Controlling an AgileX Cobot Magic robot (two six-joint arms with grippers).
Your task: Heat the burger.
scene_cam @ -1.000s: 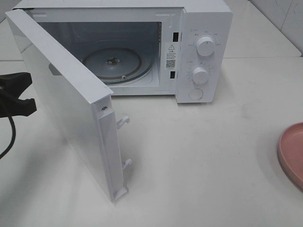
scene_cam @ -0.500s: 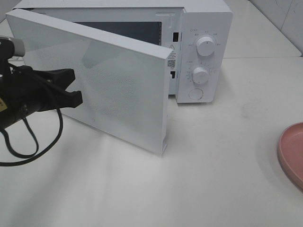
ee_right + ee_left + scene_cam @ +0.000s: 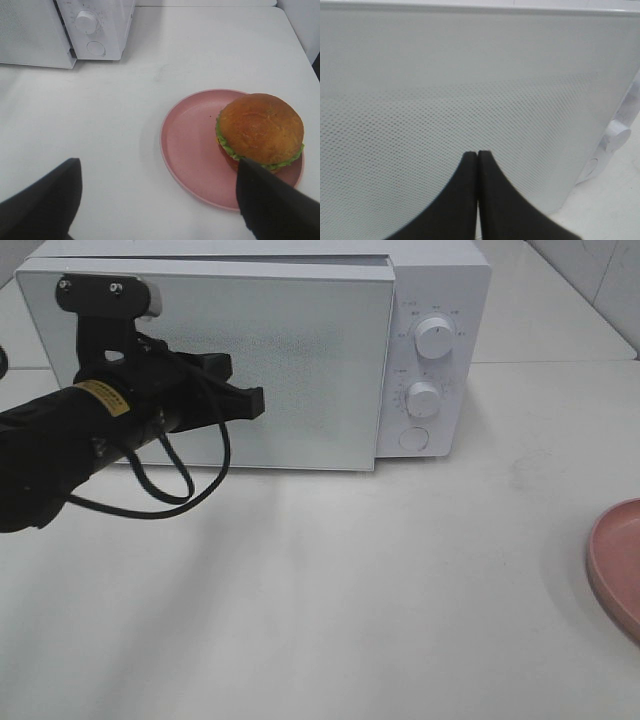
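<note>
My left gripper should press the door's free edge [image 3: 376, 400] shut, because the microwave door stands slightly ajar [image 3: 388, 262] beside the knobs, with my left fingers near its middle.
The burger [image 3: 260, 130], with a golden-brown bun and a green lettuce frill, sits on a round pink plate [image 3: 192, 145] in the right wrist view. My right gripper [image 3: 159, 167] hovers over the plate, open, with its black fingers [image 3: 45, 205] wide apart and nothing between them. The white microwave [image 3: 430, 300] stands at the back of the table. Its door [image 3: 300, 370] lies flat, or nearly flat, against the front. My left gripper [image 3: 255, 402] is shut and empty, its tips [image 3: 478, 154] at or just short of the door's dotted panel [image 3: 470, 75].
Two round knobs [image 3: 434, 337] and a button are on the microwave's right panel. Only the plate's edge [image 3: 615, 565] shows at the right border of the high view, and the burger is out of that view. A black cable loops under the left arm [image 3: 60, 440].
The microwave door has swung from wide open to against the front. My left arm has moved in from the left edge, following the door toward the microwave.
</note>
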